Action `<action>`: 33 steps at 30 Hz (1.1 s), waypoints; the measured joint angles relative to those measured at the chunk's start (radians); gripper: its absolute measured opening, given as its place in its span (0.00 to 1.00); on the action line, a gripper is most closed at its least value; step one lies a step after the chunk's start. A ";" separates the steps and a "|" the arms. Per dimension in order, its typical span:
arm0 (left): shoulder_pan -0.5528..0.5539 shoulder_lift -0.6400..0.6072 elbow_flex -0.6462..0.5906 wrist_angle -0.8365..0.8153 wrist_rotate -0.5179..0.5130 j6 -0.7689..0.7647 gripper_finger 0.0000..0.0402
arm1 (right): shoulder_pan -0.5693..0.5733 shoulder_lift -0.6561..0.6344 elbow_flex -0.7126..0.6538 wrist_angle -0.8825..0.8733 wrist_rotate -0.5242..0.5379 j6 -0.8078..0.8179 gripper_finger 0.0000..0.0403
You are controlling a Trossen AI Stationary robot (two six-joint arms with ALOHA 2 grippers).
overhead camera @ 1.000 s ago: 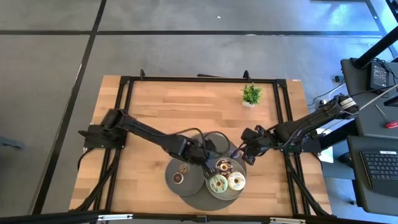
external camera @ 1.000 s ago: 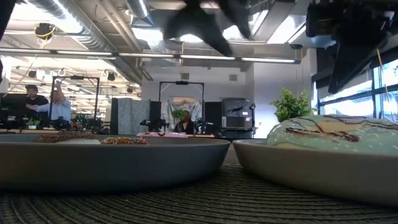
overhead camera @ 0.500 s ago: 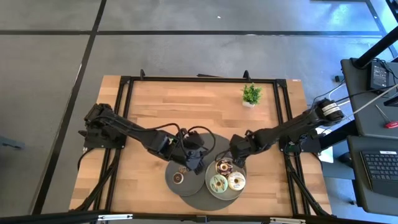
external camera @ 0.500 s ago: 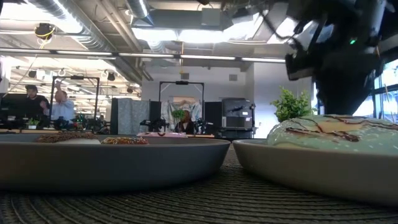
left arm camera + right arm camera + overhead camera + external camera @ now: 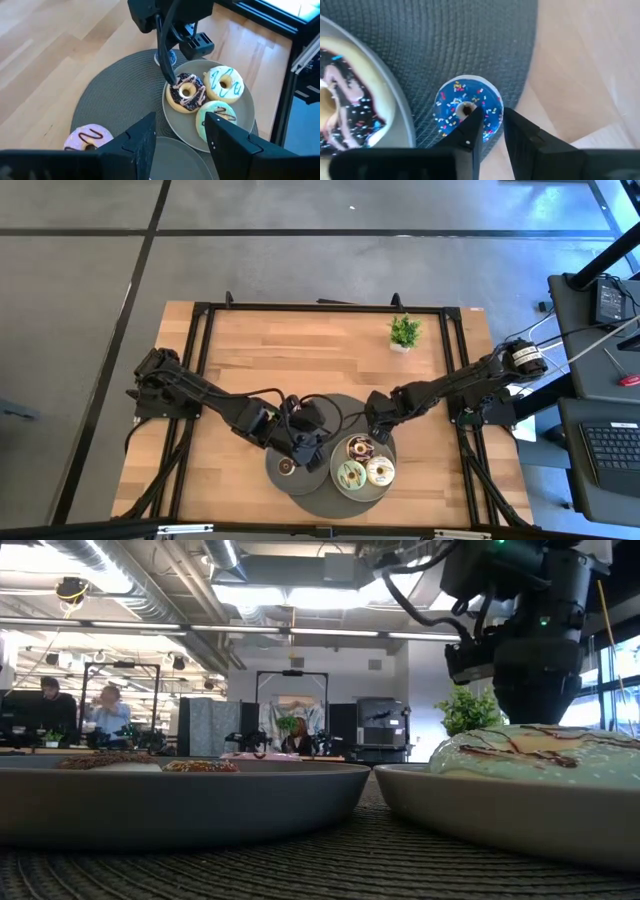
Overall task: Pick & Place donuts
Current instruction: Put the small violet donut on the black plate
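I should first put the blue mini donut down next to the pink donut with my right gripper, because the blue donut is at the edge of the mat, far from my left gripper.
Three iced donuts lie on the right grey plate: chocolate, cream-white and green. A pink donut lies flat on the round dark mat. A brown mini donut sits on the left plate. A blue sprinkled mini donut lies on the mat near its far right edge. My right gripper stands over it, open by a narrow gap. My left gripper hovers open above the left plate. My right gripper comes at the blue mini donut from above, pointing down. One fingertip stands over the donut's hole, the other outside its rim. I cannot tell whether they touch it. The donut lies flat on the mat.
A small potted plant stands near the table's far right side. Black frame rails run along the table's left, right and far edges. Bare wood lies left of the mat. In the low view, people show in the room beyond.
My right gripper has moved toward the table's left and come down over the blue mini donut. My left gripper has drawn back a little toward the near left, to above the left plate. No donut has moved.
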 joint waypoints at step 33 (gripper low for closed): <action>-0.001 0.000 0.000 0.000 -0.001 0.000 0.40 | 0.000 0.022 0.000 0.027 -0.021 0.000 0.30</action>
